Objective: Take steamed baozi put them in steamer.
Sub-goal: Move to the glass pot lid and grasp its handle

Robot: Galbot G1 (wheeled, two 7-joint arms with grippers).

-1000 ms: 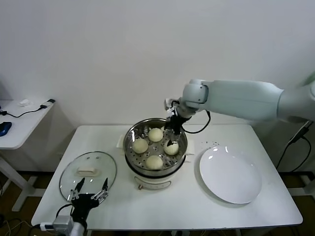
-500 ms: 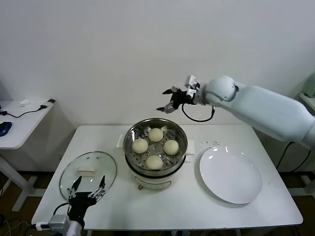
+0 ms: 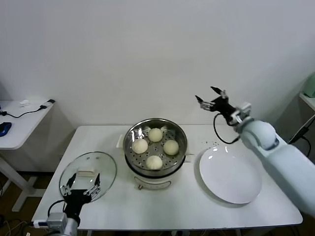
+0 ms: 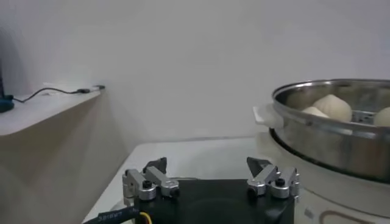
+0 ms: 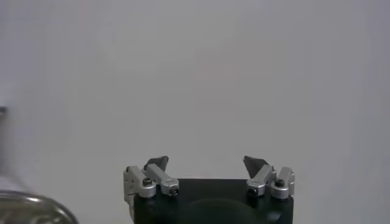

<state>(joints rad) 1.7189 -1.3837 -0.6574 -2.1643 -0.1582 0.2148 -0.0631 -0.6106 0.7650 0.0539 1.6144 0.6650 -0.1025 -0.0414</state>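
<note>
The robot's left gripper should keep heading for the lid's cream handle (image 3: 87, 171) until its fingers close there, because that handle faces up and all baozi are in the steamer (image 3: 155, 146).
Several cream-white baozi (image 3: 155, 134) (image 3: 140, 146) (image 3: 171, 147) lie on the perforated tray inside the steel steamer (image 3: 131, 135) at the table's middle; a fourth sits at the front (image 3: 154, 162). My right gripper (image 3: 208, 99) is open and empty, raised high above the table to the right of the steamer, facing the wall (image 5: 206, 163). My left gripper (image 3: 81, 180) is open and empty, low at the front left by the lid. In the left wrist view (image 4: 207, 165) the steamer (image 4: 317, 131) and three baozi (image 4: 332, 107) show beyond it.
A glass lid (image 3: 101, 164) with a cream handle lies on the table left of the steamer. A flat white plate (image 3: 230, 174) lies to its right. A side table (image 3: 19, 123) with cables stands far left.
My right gripper has risen out of the steamer and swung right, away over the plate side. The fourth baozi stays in the steamer. My left gripper has drifted slightly up and left.
</note>
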